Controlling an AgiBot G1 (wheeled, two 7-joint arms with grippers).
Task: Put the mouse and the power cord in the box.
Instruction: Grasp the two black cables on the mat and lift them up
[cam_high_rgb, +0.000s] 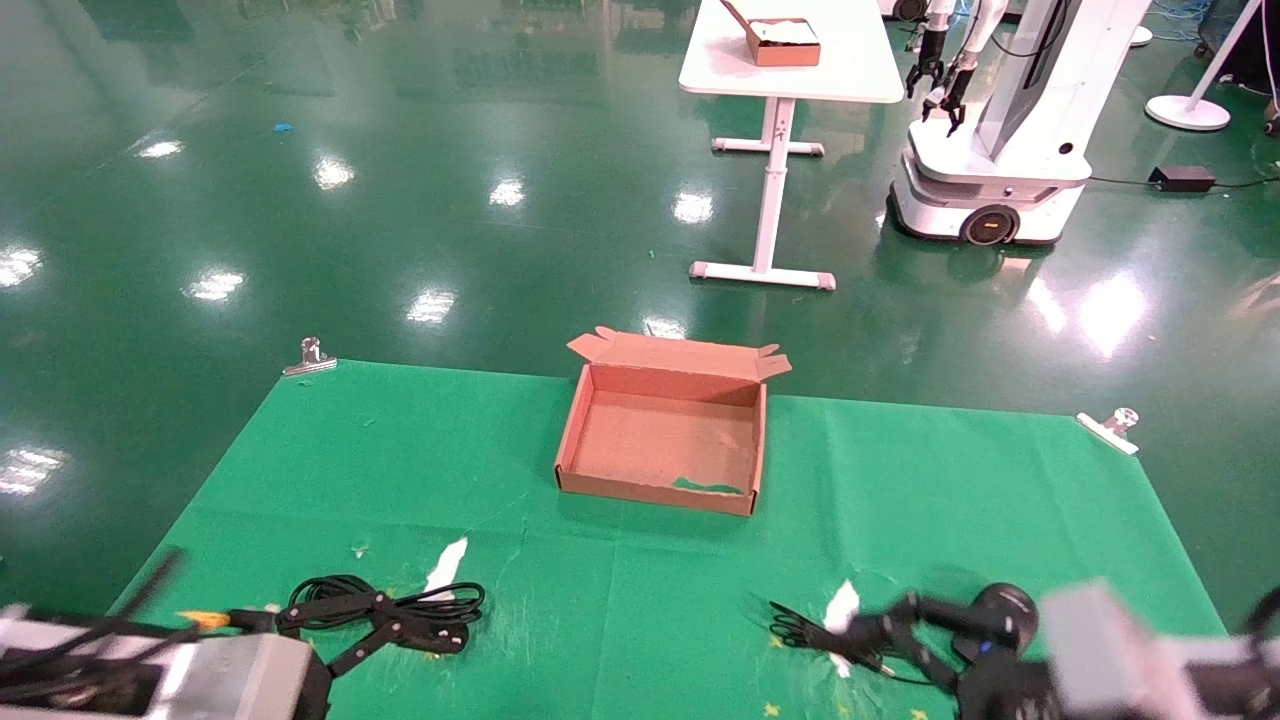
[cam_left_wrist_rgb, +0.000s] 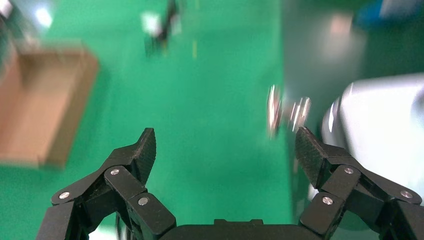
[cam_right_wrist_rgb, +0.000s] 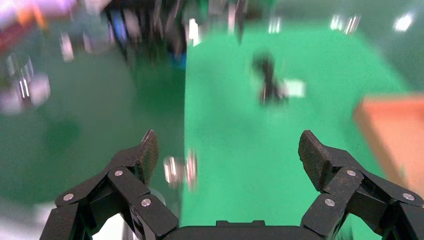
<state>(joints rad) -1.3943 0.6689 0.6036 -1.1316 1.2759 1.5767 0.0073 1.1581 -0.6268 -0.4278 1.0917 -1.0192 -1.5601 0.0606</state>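
Note:
I go on moving my open left gripper toward the cord's narrow middle (cam_high_rgb: 404, 601) and close it there, as the coiled power cord (cam_high_rgb: 453, 599) lies free of its neighbours.
The open brown box (cam_high_rgb: 600, 440) sits empty mid-cloth; it shows blurred in the left wrist view (cam_left_wrist_rgb: 40, 100) and the right wrist view (cam_right_wrist_rgb: 395, 130). The coiled power cord (cam_high_rgb: 400, 603) lies at the near left, also seen as a dark smear (cam_right_wrist_rgb: 270, 80). My left gripper (cam_high_rgb: 350, 632) hovers open by the cord, only cloth between its fingers (cam_left_wrist_rgb: 145, 150). The mouse's thin cable (cam_high_rgb: 800, 630) lies at the near right, a dark blur (cam_left_wrist_rgb: 162, 25); the mouse body is hidden behind my right gripper (cam_high_rgb: 900, 640), which is open over bare cloth (cam_right_wrist_rgb: 225, 150).
White patches (cam_high_rgb: 445, 565) (cam_high_rgb: 842, 603) mark the green cloth (cam_high_rgb: 1000, 500), which is held down by metal clips (cam_high_rgb: 310, 355) (cam_high_rgb: 1110, 428) at its far corners. Beyond it are a white table (cam_high_rgb: 790, 70) carrying a small brown box (cam_high_rgb: 785, 42), and another robot (cam_high_rgb: 1000, 150).

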